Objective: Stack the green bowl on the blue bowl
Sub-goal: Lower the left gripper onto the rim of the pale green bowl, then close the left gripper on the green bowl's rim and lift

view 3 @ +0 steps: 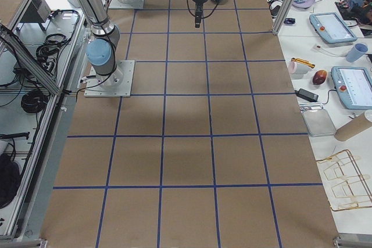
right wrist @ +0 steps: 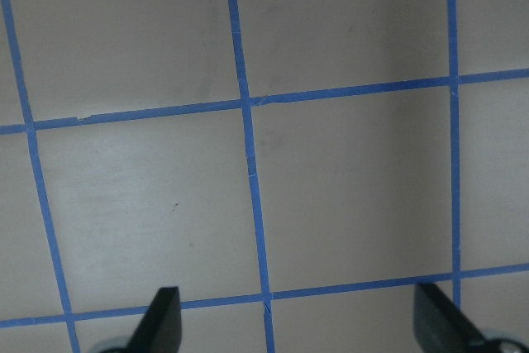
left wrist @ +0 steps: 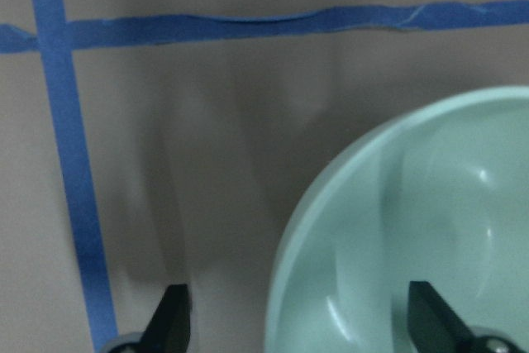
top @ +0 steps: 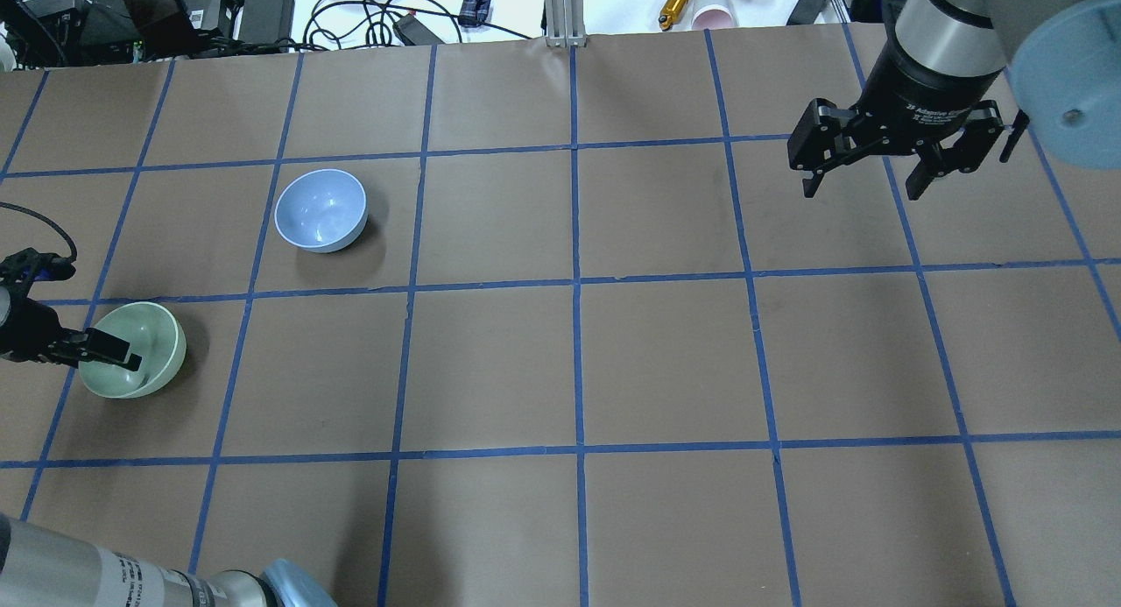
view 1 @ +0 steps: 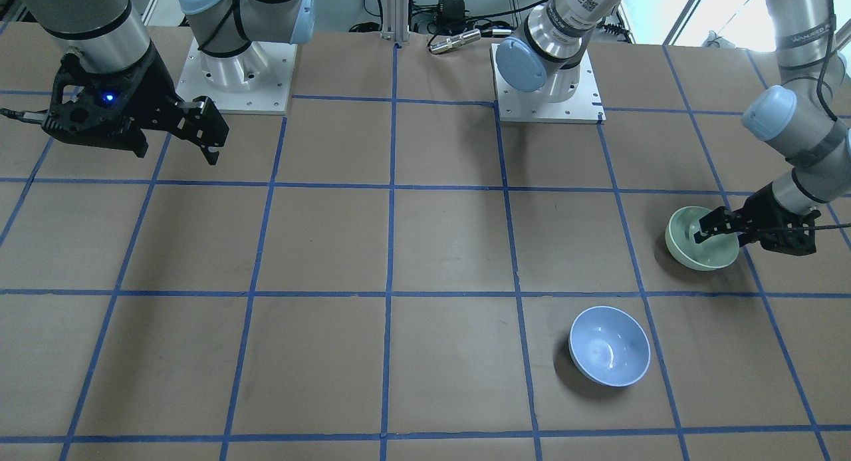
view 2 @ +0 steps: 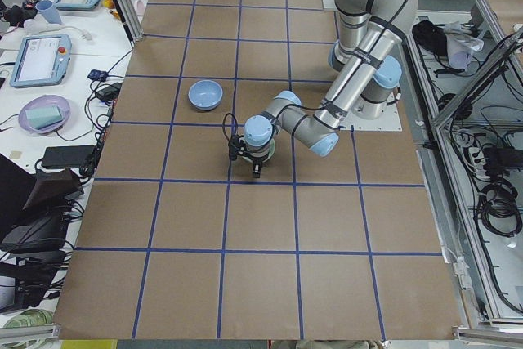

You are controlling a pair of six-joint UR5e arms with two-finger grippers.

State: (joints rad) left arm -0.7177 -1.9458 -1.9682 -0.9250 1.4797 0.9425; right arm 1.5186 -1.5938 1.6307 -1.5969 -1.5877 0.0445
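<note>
The green bowl will sit deep inside the empty blue bowl when I lower it, because the blue bowl widens to a similarly wide rim.
The green bowl sits on the table near the robot's left edge; it also shows in the overhead view and the left wrist view. My left gripper is open and low over the bowl's rim, with one finger inside the bowl and one outside. The blue bowl stands upright and empty about one grid square away, farther from the robot. My right gripper is open, empty and high over the robot's right side.
The table is brown paper with a grid of blue tape. Cables, a cup and small tools lie beyond its far edge. The two arm bases stand at the robot's side.
</note>
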